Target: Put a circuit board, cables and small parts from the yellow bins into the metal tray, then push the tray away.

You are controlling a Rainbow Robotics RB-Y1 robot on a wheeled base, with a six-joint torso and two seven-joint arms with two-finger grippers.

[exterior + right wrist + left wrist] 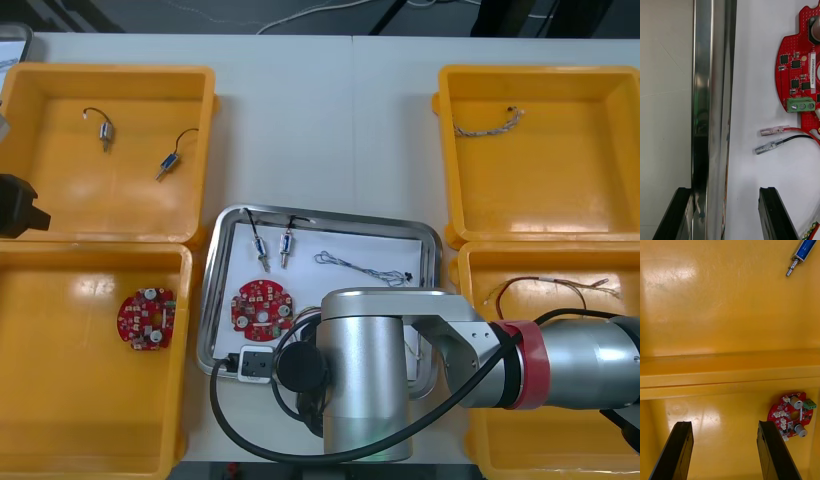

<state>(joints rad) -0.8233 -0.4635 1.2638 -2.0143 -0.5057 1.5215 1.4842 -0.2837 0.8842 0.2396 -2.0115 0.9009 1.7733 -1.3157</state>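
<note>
My gripper will slide the metal tray [345, 240] level when it pushes, and the circuit board [262, 310] and cables will stay in place because they lie flat inside the tray's rim.
The metal tray [222, 262] lies between the yellow bins. On its white inside are a red circuit board [262, 305], two small metal parts [260, 245], a twisted cable [365, 265] and a red and black cable [790, 134]. My right gripper [726, 213] is open and straddles the tray's near rim [711, 93], with one finger outside it and the other over the white floor. My left gripper [724, 450] is open above the left bins, near a second circuit board [792, 420].
The far left bin [105, 150] holds two small metal parts. A twisted cable [490, 122] lies in the far right bin, and a red and black cable [550, 290] in the near right bin. My right arm [370, 380] covers the tray's near end.
</note>
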